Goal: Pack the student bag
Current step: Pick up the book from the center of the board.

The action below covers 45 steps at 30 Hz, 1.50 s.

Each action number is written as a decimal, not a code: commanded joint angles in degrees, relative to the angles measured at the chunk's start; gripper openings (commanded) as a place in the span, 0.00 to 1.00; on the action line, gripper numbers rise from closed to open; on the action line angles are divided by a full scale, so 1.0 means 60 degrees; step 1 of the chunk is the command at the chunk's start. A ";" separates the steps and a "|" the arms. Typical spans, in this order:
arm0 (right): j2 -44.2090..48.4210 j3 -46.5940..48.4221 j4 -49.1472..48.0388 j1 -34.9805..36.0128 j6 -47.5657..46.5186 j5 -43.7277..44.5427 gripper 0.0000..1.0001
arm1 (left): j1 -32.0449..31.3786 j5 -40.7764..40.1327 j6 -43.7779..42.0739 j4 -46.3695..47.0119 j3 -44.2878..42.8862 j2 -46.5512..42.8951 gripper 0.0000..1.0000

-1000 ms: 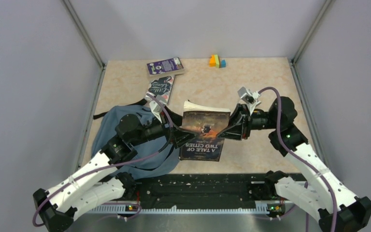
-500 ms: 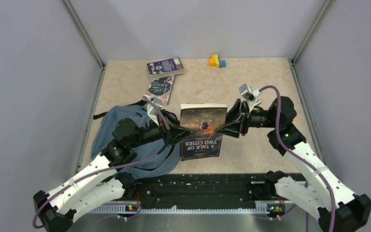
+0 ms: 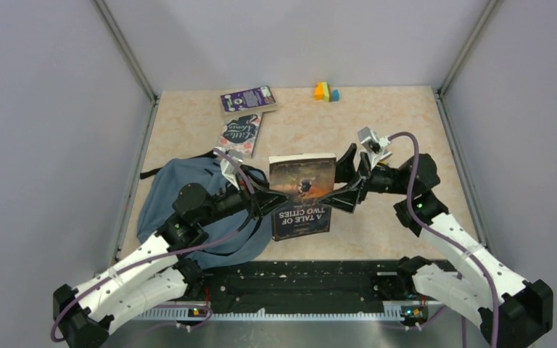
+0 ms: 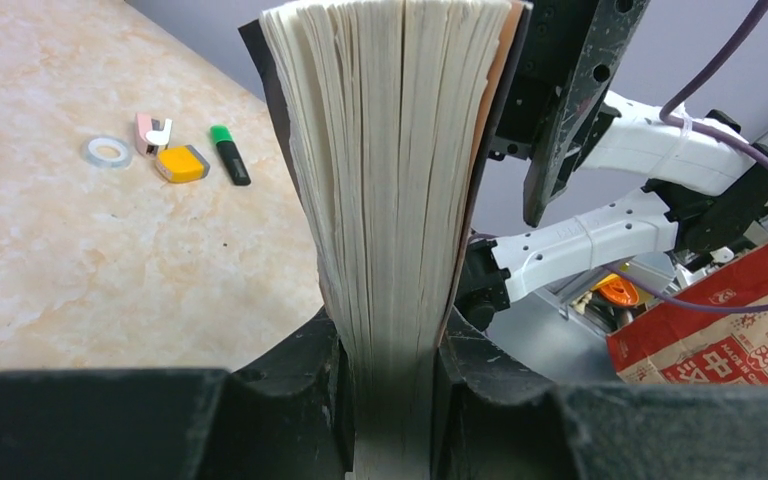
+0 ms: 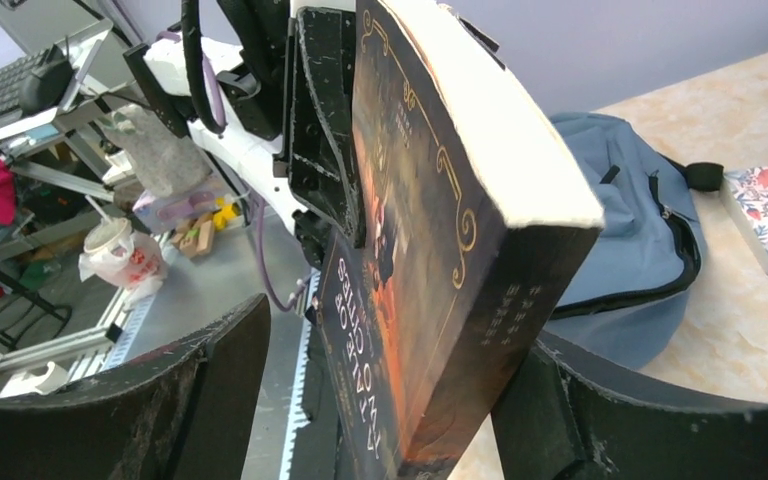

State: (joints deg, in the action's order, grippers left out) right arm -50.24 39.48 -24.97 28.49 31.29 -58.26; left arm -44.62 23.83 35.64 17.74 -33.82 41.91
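Note:
My left gripper is holding the book while the student bag's opening (image 3: 256, 228) lies flat. My right gripper should take the book (image 3: 324, 183), and my left gripper should open the bag's opening.
A dark paperback titled A Tale of Two Cities (image 3: 302, 197) hangs above the table's middle, tilted with its cover up. My left gripper (image 3: 268, 203) is shut on its page edge, and in the left wrist view the pages (image 4: 390, 200) are squeezed between both jaws (image 4: 390, 410). My right gripper (image 3: 342, 185) is open around the spine side. In the right wrist view the book (image 5: 430, 250) stands between wide-spread fingers (image 5: 195, 385), with a clear gap on the left. The student bag (image 3: 181, 210), dusty blue, lies flat under my left arm and shows behind the book (image 5: 630, 230).
Two more books lie at the far left: a purple one (image 3: 248, 99) and a floral one (image 3: 240, 133) just above the bag. Small coloured blocks (image 3: 326, 91) sit at the back. The left wrist view shows a tape roll (image 4: 107, 151), a yellow item (image 4: 182, 163) and a green highlighter (image 4: 230, 168).
My left gripper closed on the book's page edge. My right gripper then spread its jaws off the spine side. The book shifted slightly left and straightened.

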 commanded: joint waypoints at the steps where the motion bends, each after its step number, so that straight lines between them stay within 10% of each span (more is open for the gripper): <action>1: -0.0233 -0.0308 -0.1547 0.0260 0.0629 -0.0155 0.70 | 0.0037 -0.0822 0.0321 0.2518 -0.0163 -0.0287 0.00; 7: -0.0566 -0.0383 -0.2045 0.0508 0.0849 -0.0207 0.56 | 0.0041 -0.0927 0.0435 0.2831 -0.0071 -0.0131 0.00; 12: -0.0490 -0.0096 -0.1022 0.0512 0.0264 0.0345 0.00 | 0.0075 -0.1429 0.0138 0.1954 -0.0206 -0.0108 0.00; 14: -0.0379 0.0194 0.0407 0.0498 -0.0478 0.1344 0.00 | 0.0128 -0.2058 -0.0384 0.0590 -0.0511 -0.0093 0.08; 18: -0.0353 0.0774 0.2932 0.0253 -0.1284 0.3642 0.00 | 0.0200 -0.4252 -0.1181 -0.2514 -0.1069 -0.0052 0.62; 23: -0.0407 0.0840 0.4109 -0.0767 -0.1215 0.4951 0.00 | 0.0247 -0.6740 -0.1292 -0.5192 -0.1365 0.0507 0.91; 37: -0.0153 0.0643 0.5348 -0.0871 -0.1566 0.6481 0.00 | 0.0216 -0.7021 -0.0972 -0.6313 -0.2402 0.3822 0.95; 45: -0.0116 0.0626 0.5421 -0.0873 -0.1712 0.6532 0.00 | 0.0201 -0.7042 -0.1005 -0.7000 -0.2920 0.4845 0.79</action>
State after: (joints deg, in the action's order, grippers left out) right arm -53.58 40.25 13.65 23.09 20.97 -18.55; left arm -43.22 -16.86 29.85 -21.98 -48.99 69.49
